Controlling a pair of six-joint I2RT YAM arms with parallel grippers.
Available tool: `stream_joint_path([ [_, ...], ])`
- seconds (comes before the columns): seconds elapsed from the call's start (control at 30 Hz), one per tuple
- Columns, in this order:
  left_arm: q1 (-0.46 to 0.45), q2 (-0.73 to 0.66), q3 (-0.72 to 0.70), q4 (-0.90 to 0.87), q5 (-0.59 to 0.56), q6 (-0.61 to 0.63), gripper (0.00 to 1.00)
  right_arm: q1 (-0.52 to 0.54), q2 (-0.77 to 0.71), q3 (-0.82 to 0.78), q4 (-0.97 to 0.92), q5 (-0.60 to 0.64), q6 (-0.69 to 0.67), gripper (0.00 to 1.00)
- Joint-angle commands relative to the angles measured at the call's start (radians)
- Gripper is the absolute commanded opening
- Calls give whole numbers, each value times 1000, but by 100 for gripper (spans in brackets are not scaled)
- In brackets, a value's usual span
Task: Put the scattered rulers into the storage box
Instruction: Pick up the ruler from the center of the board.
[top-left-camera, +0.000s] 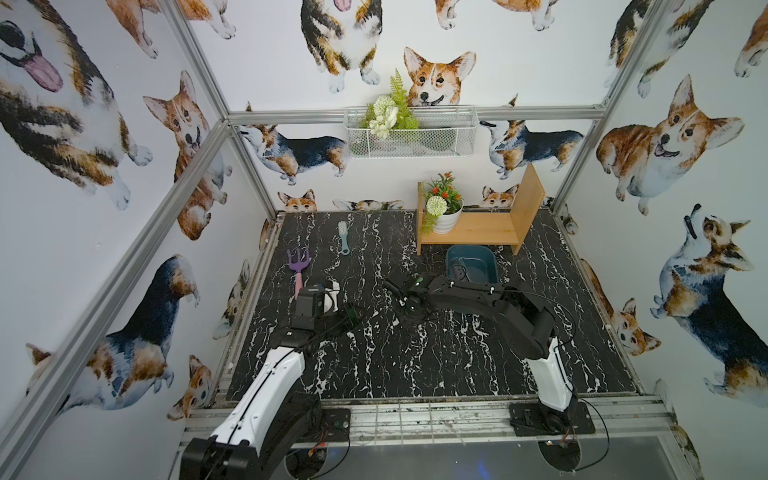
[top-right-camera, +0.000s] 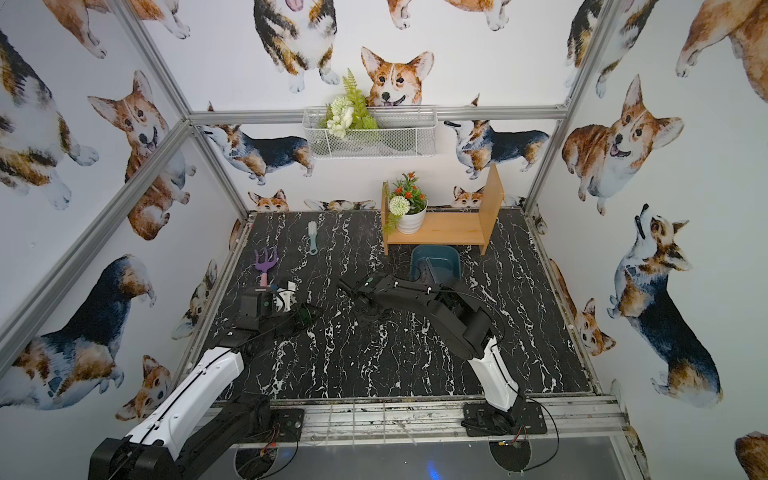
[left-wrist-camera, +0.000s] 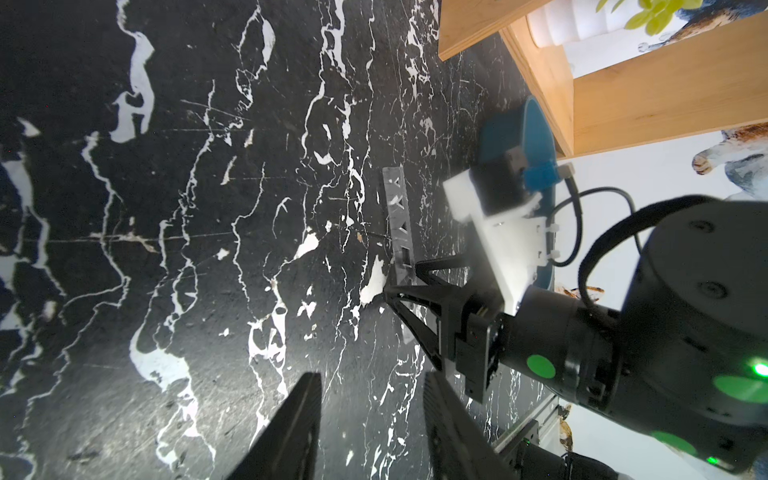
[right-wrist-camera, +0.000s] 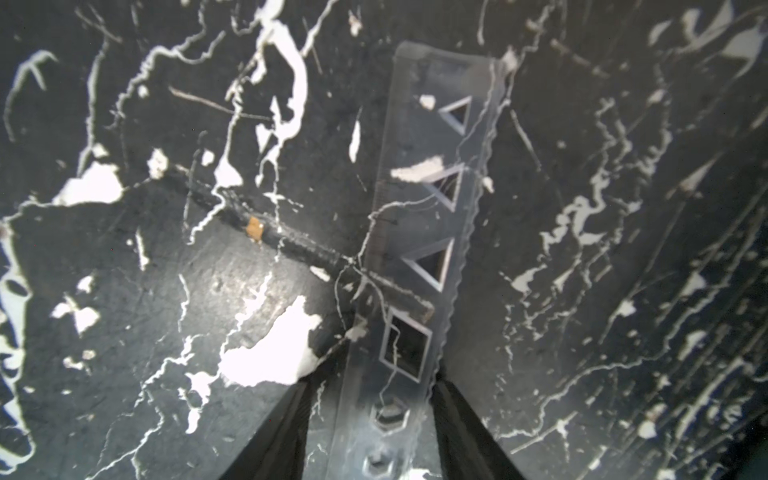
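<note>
The ruler is at a slant through the fingers of the robot's right gripper, with its wavy edge (right-wrist-camera: 436, 372) against a finger, so the gripper should open and line its fingers up with the ruler (right-wrist-camera: 389, 412) before it closes.
A clear straight ruler (right-wrist-camera: 419, 232) with triangle and square cut-outs lies flat on the black marble table (top-left-camera: 415, 353). My right gripper (right-wrist-camera: 374, 386) is low over one end of it, open. The jaws stand on either side of the strip: one finger is at its wavy edge and a gap shows at the other. From the left wrist view the same ruler (left-wrist-camera: 401, 224) runs away from the right gripper (left-wrist-camera: 405, 278). My left gripper (left-wrist-camera: 372, 378) hovers open and empty over bare table. The teal storage box (top-left-camera: 492, 266) sits behind the right arm, in front of the shelf.
A purple-and-pink toy fork (top-left-camera: 298, 266) and a pale blue brush (top-left-camera: 343, 237) lie at the back left. A wooden shelf (top-left-camera: 482, 232) with a potted plant (top-left-camera: 444, 212) stands at the back right. A white wire basket (top-left-camera: 411, 133) hangs on the back wall.
</note>
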Motion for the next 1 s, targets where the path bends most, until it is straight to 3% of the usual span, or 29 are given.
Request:
stream_joint_path([
  [0.0, 1, 1, -6, 24, 3, 13, 46, -4, 17, -21, 17, -64, 4, 49],
  [0.23, 1, 4, -8, 28, 4, 11, 46, -15, 18, -38, 8, -56, 7, 37],
  [0.37, 1, 4, -10, 33, 4, 10, 46, -10, 8, -38, 2, -22, 9, 49],
  [0.5, 1, 1, -12, 34, 6, 8, 46, -6, -13, -15, -10, -1, 12, 56],
  [0.97, 1, -1, -18, 36, 5, 7, 46, 13, -1, 43, -48, 17, 7, 56],
])
